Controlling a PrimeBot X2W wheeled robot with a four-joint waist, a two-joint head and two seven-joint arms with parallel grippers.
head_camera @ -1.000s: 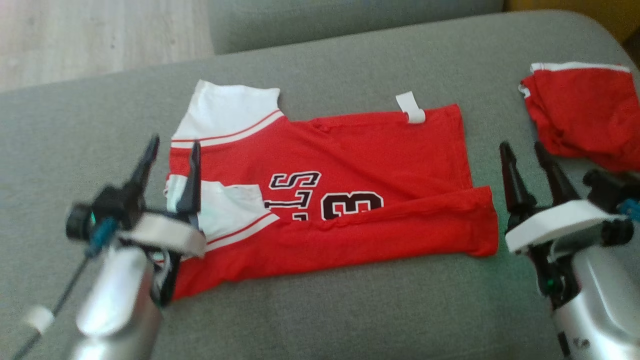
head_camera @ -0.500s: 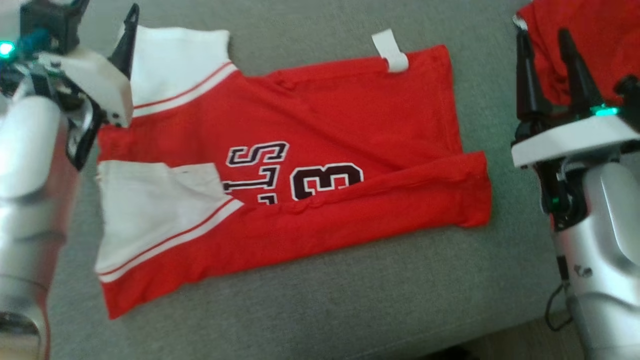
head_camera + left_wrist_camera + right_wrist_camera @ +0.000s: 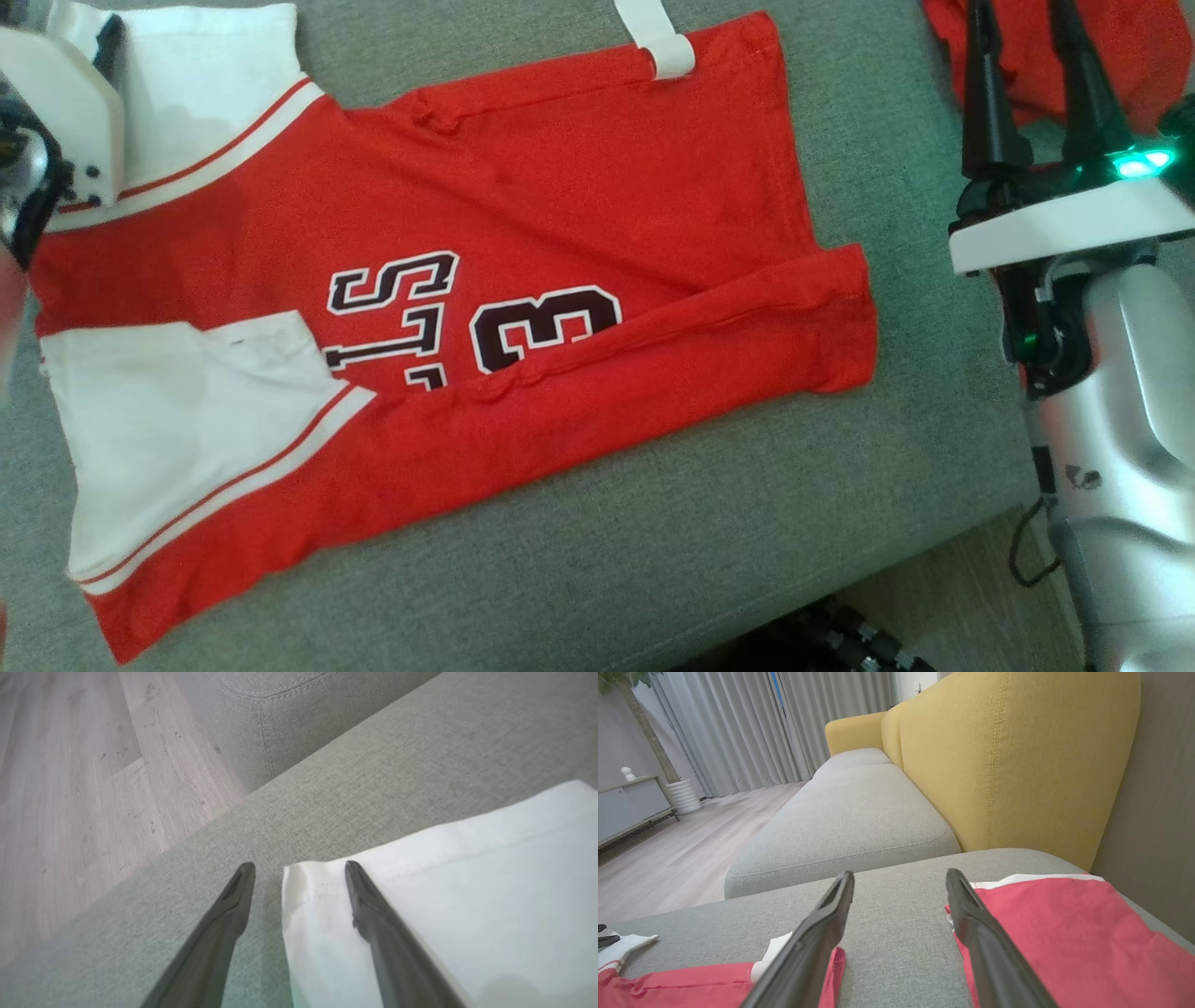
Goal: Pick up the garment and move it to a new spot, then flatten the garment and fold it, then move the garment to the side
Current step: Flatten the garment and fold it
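Observation:
A white tag (image 3: pixel 668 56) is looped around the jersey's far edge (image 3: pixel 538 77), so it will come over and rest on top when I fold that edge inward.
The garment (image 3: pixel 560 177) is a red jersey with white sleeves and dark lettering, lying flat on the grey sofa cushion (image 3: pixel 672 551) with its near long edge folded over. The left gripper's white housing (image 3: pixel 65 103) sits at the jersey's far white sleeve (image 3: pixel 187 84). In the left wrist view my left gripper (image 3: pixel 299 868) is open, and the corner of that white sleeve (image 3: pixel 444 905) lies between its fingers. My right gripper (image 3: pixel 1032 65) stands open and holds nothing, to the right of the jersey. Its fingers point at a second red garment (image 3: pixel 1148 47).
The second red garment (image 3: pixel 1064 933) lies bunched at the cushion's far right. A yellow sofa back (image 3: pixel 1008 765) rises behind it and another grey cushion (image 3: pixel 850 816) lies beyond. Wooden floor (image 3: pixel 70 788) runs past the cushion's left edge. The cushion's front edge (image 3: pixel 934 551) is at lower right.
The camera has dropped and moved closer, so the whole picture shifted. My left gripper went from the jersey's near white sleeve to its far one. Both grippers stayed open.

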